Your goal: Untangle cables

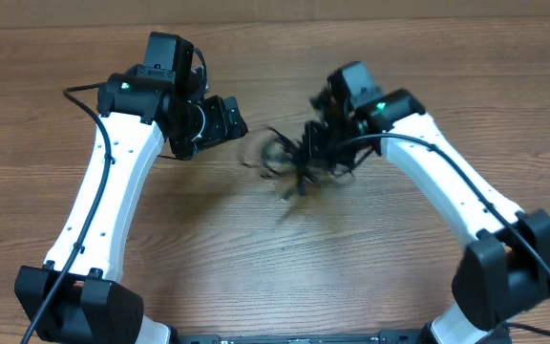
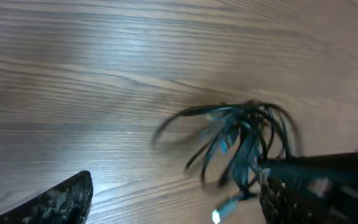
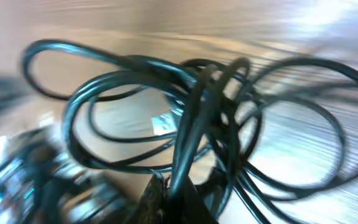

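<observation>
My right gripper should keep the tangle still while my left gripper pulls a loose piece of cable (image 1: 264,146) out, because the cables are hanging from my right gripper in a looping tangle (image 1: 294,164).
The cables (image 1: 289,162) are a tangled bundle of thin black cords, blurred, hanging at the middle of the wooden table. My right gripper (image 1: 318,143) is shut on the bundle; in the right wrist view its fingertips (image 3: 176,199) pinch a cord and the cables (image 3: 204,118) spread out as looping strands with a small silvery plug among them. My left gripper (image 1: 232,119) is open and empty, just left of the bundle. In the left wrist view the cables (image 2: 241,134) hang ahead between my wide-apart fingers (image 2: 176,202), with a silvery plug end low down.
The bare wooden table (image 1: 275,248) surrounds the bundle. The white arm links and black bases stand at the front left (image 1: 74,296) and front right (image 1: 504,277). Thicker black wires run along both arms.
</observation>
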